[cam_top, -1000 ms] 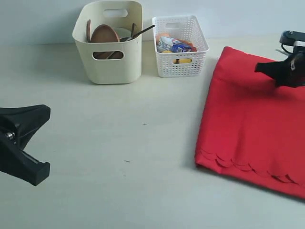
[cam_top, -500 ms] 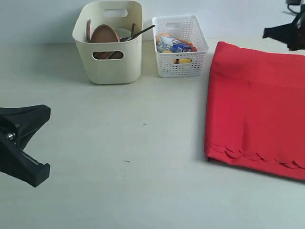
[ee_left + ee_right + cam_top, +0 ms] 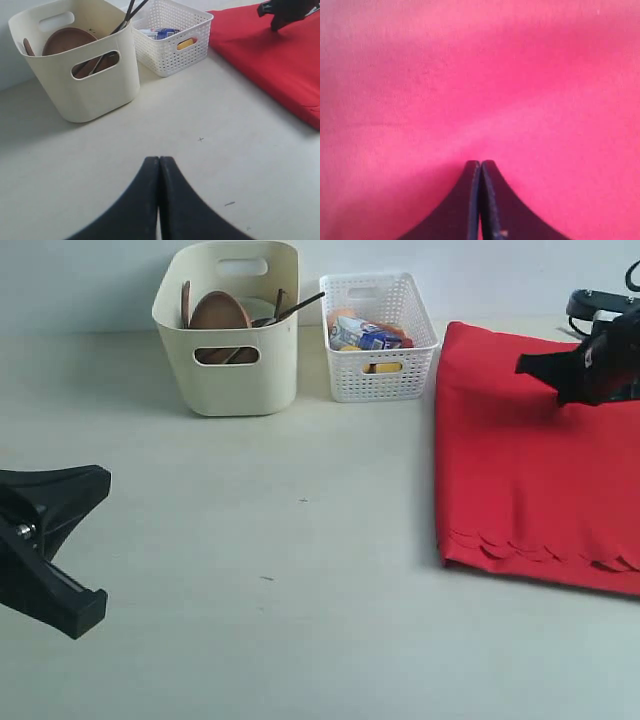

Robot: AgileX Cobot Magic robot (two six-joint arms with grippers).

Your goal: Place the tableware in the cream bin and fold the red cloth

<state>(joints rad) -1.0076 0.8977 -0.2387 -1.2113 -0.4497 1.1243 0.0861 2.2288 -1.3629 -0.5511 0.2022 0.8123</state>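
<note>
My right gripper needs to press the cloth's far part (image 3: 545, 422) and push it toward the wall, since the red cloth's scalloped edge (image 3: 545, 566) slants and stretches too far back toward my base.
The cream bin (image 3: 228, 370) stands at the back left and holds the round brown plate (image 3: 220, 313) on edge. Dark chopsticks or a spoon handle (image 3: 298, 307) stick out over its rim. The bowl, cup and knife are hidden. The red cloth (image 3: 540, 460) lies flat on the right, its scalloped edge (image 3: 540, 552) toward the front. My right gripper (image 3: 522, 367) presses down on the cloth's far part, shut with nothing between its jaws (image 3: 480, 163). My left gripper (image 3: 159, 159) is shut and empty, high over the bare table in front of the bin (image 3: 75, 75).
A white lattice basket (image 3: 378, 360) with a small blue-white carton and food items stands right of the cream bin, next to the cloth's far left corner. The left arm (image 3: 40, 540) fills the lower left corner. Pale table (image 3: 300, 540) lies between the arms.
The right gripper rose to the far right corner, then came back down over the cloth. The cloth's scalloped edge shifted right and now lies straighter. The left arm barely moved.
</note>
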